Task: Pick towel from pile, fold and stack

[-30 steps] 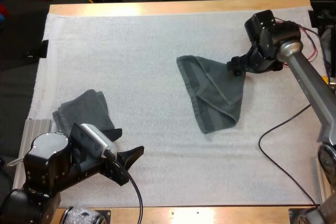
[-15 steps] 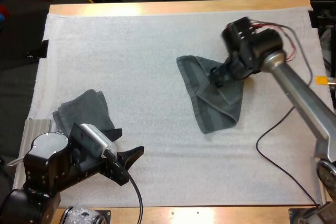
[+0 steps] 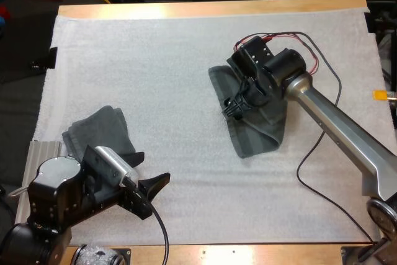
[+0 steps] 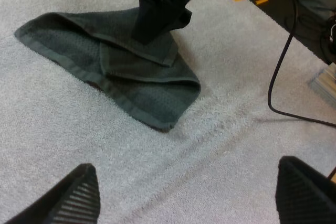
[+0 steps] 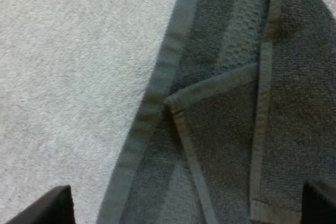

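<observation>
A turned-over corner [image 5: 177,105] rests loosely over the towel's hem, so the dark grey-green towel [image 3: 255,136] will open out into a wider rectangle when the robot lifts and spreads it.
A dark grey-green towel [image 3: 254,133] lies loosely folded into a rough triangle right of the mat's middle. My right gripper [image 3: 234,106] hangs open just over the towel's left part. Its fingers [image 5: 44,206] stand wide apart on either side of a turned-over corner [image 5: 176,103] and touch nothing. A second towel [image 3: 99,130] lies neatly folded near the mat's left edge. My left gripper [image 3: 155,188] hangs open high at the front left, clear of both towels. From it I look across bare mat to the triangular towel [image 4: 131,85], with the right gripper [image 4: 157,17] above its far edge.
A black cable [image 3: 310,159] loops over the mat at the right, below the right arm. A ribbed metal plate [image 3: 42,151] sits at the mat's front left edge. Open mat spreads between the two towels and along the far side.
My right gripper has swung left from the towel's right corner to over its left part. The towel keeps its shape. The left arm has not moved.
</observation>
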Robot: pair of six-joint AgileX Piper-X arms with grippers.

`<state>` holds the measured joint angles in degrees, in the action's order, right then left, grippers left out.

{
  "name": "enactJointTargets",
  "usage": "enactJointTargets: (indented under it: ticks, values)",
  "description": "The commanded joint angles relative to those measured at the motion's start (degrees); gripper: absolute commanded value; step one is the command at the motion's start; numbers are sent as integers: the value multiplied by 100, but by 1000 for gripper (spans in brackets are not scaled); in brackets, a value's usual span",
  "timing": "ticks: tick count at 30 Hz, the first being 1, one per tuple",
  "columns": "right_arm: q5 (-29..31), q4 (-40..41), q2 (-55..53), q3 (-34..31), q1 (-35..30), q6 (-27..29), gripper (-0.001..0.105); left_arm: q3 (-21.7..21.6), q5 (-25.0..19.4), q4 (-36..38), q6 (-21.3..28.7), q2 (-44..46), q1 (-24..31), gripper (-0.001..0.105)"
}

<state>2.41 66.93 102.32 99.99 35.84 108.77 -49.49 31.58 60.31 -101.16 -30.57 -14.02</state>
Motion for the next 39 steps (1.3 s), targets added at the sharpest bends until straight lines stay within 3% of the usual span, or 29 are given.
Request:
enactJointTargets:
  ticks: [1, 8, 15, 35, 39]
  values:
    - [25, 28, 27, 50, -17, 57, 79, -38, 42, 23, -42, 2, -29, 68]
    - [-9, 18, 183, 50, -17, 58, 59, -38, 42, 23, -42, 2, -29, 68]
    - [-263, -34, 440, 50, -17, 28, 59, -38, 42, 23, -42, 2, -29, 68]
    - [-241, -807, 1220, 41, -17, -369, 56, -38, 42, 23, -42, 2, -29, 68]
    - [13, -1013, 1340, 41, -31, -486, 53, -38, 42, 23, -42, 2, -29, 68]
